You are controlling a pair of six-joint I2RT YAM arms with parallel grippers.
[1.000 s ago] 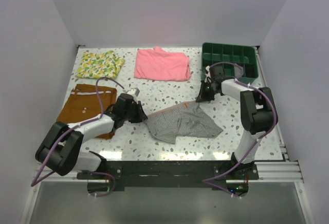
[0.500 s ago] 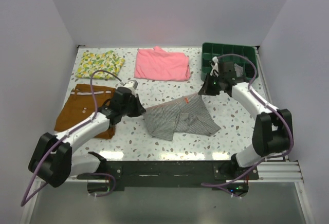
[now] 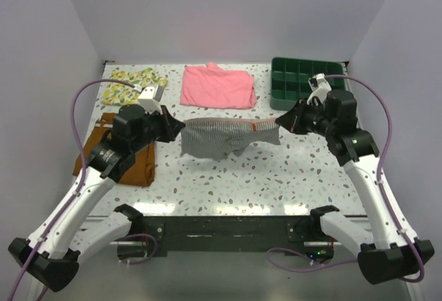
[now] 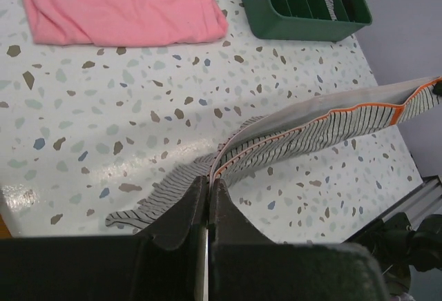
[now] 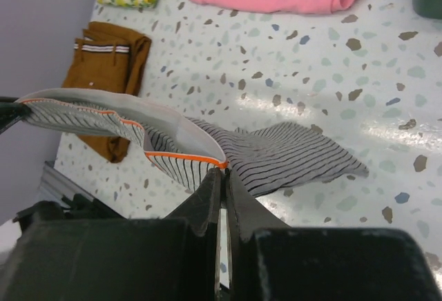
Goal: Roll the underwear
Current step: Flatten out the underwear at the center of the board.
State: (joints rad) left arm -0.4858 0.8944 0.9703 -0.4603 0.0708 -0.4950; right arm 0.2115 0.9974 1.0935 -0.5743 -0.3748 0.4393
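Observation:
The leg part (image 3: 224,150) hangs down below the stretched waistband, so my grippers should lower the waistband in front of the pink garment (image 3: 224,113) and lay the legs flat toward me before rolling.
The underwear (image 3: 224,135), grey-and-white striped with an orange-edged waistband, hangs stretched in the air between my two grippers above the middle of the table. My left gripper (image 3: 178,128) is shut on its left waistband corner; the left wrist view shows the fabric (image 4: 324,125) pinched at my left gripper (image 4: 208,180). My right gripper (image 3: 283,120) is shut on the right waistband corner. In the right wrist view the waistband (image 5: 166,139) meets my right gripper (image 5: 224,173), and the leg part droops toward the table.
Rust-brown shorts (image 3: 121,152) lie at the left under my left arm. A pink folded garment (image 3: 217,85) and a yellow patterned cloth (image 3: 131,83) lie at the back. A green compartment tray (image 3: 304,80) stands at the back right.
Both arms have risen and drawn apart, lifting the underwear off the table and stretching it flat between them. The left gripper closed on the waistband about a second ago.

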